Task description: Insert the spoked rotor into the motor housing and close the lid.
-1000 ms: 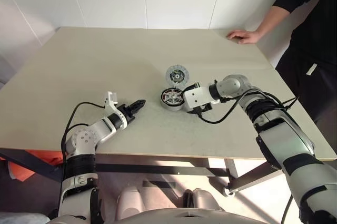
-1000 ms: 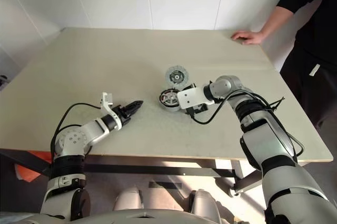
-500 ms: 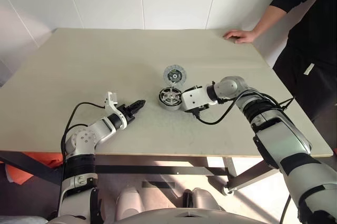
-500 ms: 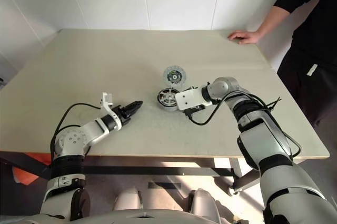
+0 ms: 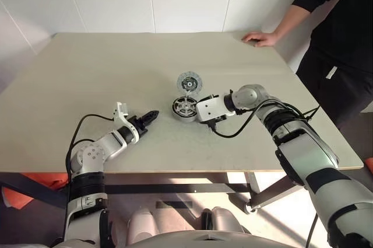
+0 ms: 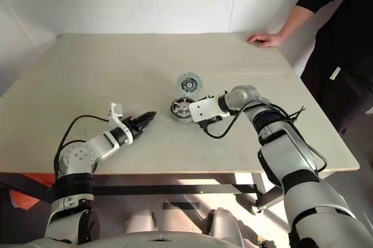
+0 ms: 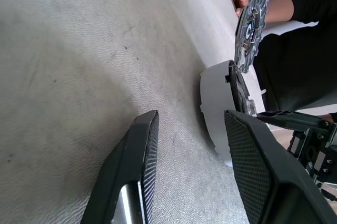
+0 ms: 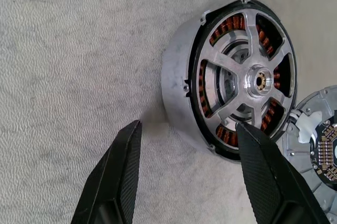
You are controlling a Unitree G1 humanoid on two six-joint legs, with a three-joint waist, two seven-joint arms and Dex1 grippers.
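Note:
A small joint (image 8: pixel 294 115) connects the lid (image 5: pixel 190 83) to the motor housing, so the lid will turn along with the housing when I turn the housing by its rim.
The motor housing (image 5: pixel 182 108), a squat silver ring with copper windings, sits mid-table. The spoked rotor (image 8: pixel 253 81) lies seated inside it, its pale hub in the centre. The lid (image 5: pixel 187 81), a flat grey ribbed disc, stands tilted up just beyond the housing, close to its rim. My right gripper (image 8: pixel 188 126) is open beside the housing's right side, fingers apart and holding nothing. My left gripper (image 5: pixel 152 114) hovers low over the table to the housing's left, a short gap away. It is open and empty, pointing at the housing (image 7: pixel 213 103).
A person stands at the table's right side (image 5: pixel 332 32) with a hand (image 5: pixel 259 38) resting on the far right corner. The beige table (image 5: pixel 105 67) stretches wide to the left and front. Cables trail from both wrists.
The camera has shifted. My right hand has edged slightly left beside the housing. The left arm, housing and lid keep their places.

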